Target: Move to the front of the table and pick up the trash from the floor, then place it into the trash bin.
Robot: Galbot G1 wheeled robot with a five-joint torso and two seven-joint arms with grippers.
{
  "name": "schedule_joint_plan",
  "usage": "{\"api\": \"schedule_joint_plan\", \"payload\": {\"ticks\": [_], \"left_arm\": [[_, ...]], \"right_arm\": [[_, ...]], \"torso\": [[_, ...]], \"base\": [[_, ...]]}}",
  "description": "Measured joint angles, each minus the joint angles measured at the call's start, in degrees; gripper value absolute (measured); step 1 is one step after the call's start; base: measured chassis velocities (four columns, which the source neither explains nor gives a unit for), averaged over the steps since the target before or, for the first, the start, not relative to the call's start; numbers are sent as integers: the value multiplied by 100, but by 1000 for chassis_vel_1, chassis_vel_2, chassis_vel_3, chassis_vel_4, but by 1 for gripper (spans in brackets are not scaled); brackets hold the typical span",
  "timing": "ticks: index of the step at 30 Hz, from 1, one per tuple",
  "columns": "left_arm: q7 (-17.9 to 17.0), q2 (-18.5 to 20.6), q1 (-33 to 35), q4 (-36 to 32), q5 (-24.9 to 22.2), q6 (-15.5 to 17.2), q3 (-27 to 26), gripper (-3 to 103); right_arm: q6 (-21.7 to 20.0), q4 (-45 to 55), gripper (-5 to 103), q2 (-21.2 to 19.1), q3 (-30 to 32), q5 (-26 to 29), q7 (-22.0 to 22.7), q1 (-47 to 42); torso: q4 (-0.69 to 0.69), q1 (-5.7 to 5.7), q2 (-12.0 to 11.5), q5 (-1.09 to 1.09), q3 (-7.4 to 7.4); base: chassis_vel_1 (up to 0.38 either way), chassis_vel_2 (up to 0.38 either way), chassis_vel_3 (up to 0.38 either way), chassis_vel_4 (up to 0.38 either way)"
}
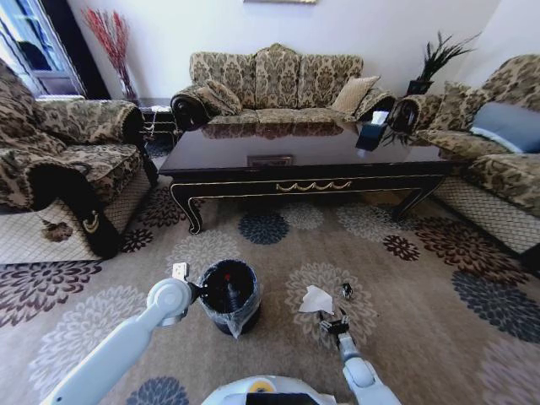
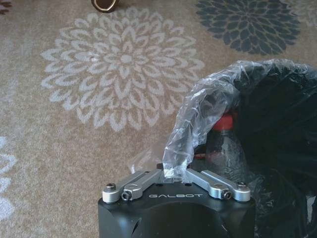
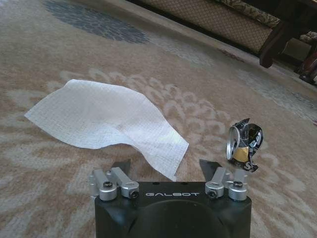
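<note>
The white paper scrap [image 1: 316, 299] should sag and hang limp when I pick it up by its corner, because its thin near edge [image 3: 119, 144] lies in soft waves.
The trash bin [image 1: 229, 295], round and black with a shiny liner, stands on the carpet in front of the long dark table [image 1: 304, 152]. My left gripper [image 2: 173, 173] is shut on the bin's clear liner [image 2: 208, 104] at the rim [image 2: 277, 79], beside a red-capped bottle [image 2: 225, 124] inside. In the head view the left gripper [image 1: 196, 291] is at the bin's left side. A flat white paper scrap [image 3: 104, 119] and a crushed can [image 3: 242, 144] lie on the carpet. My right gripper [image 3: 166, 168] is open, low over the paper's near corner. Both are right of the bin: the paper scrap [image 1: 315, 299] and the right gripper [image 1: 331, 321].
Patterned sofas [image 1: 278, 80] and armchairs [image 1: 59, 160] ring the table on three sides. A dark tissue box [image 1: 371, 135] sits on the tabletop. A curved table leg [image 3: 272, 44] rises beyond the can. Flowered carpet [image 1: 422, 337] stretches open to the right.
</note>
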Motion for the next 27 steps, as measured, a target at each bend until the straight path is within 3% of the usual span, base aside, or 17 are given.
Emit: {"api": "schedule_joint_plan", "payload": {"ticks": [2, 10, 12, 15, 17, 21, 27], "left_arm": [[5, -8, 0, 7, 5, 0, 0, 0], [26, 43, -79, 37, -5, 0, -12, 0], [26, 49, -85, 37, -7, 0, -12, 0], [27, 52, -111, 37, -12, 0, -12, 0], [27, 48, -117, 37, -11, 0, -9, 0], [26, -3, -137, 45, -7, 0, 26, 0], [18, -21, -134, 44, 7, 0, 39, 0]], "right_arm": [[1, -12, 75, 3, 0, 2, 0, 11], [26, -148, 37, 45, -10, -10, -1, 108], [26, -158, 37, 45, -12, -17, 2, 113], [29, -167, 20, 45, -14, -28, 29, 109], [30, -163, 20, 43, -14, -29, 30, 103], [40, -105, 2, 43, -10, -30, 55, 44], [49, -14, 0, 37, -10, -12, 64, -8]], "torso": [[0, 0, 0, 0, 0], [0, 0, 0, 0, 0], [0, 0, 0, 0, 0], [0, 0, 0, 0, 0], [0, 0, 0, 0, 0], [0, 0, 0, 0, 0], [0, 0, 0, 0, 0]], "base": [[0, 0, 0, 0], [0, 0, 0, 0], [0, 0, 0, 0], [0, 0, 0, 0], [0, 0, 0, 0], [0, 0, 0, 0], [0, 0, 0, 0]]}}
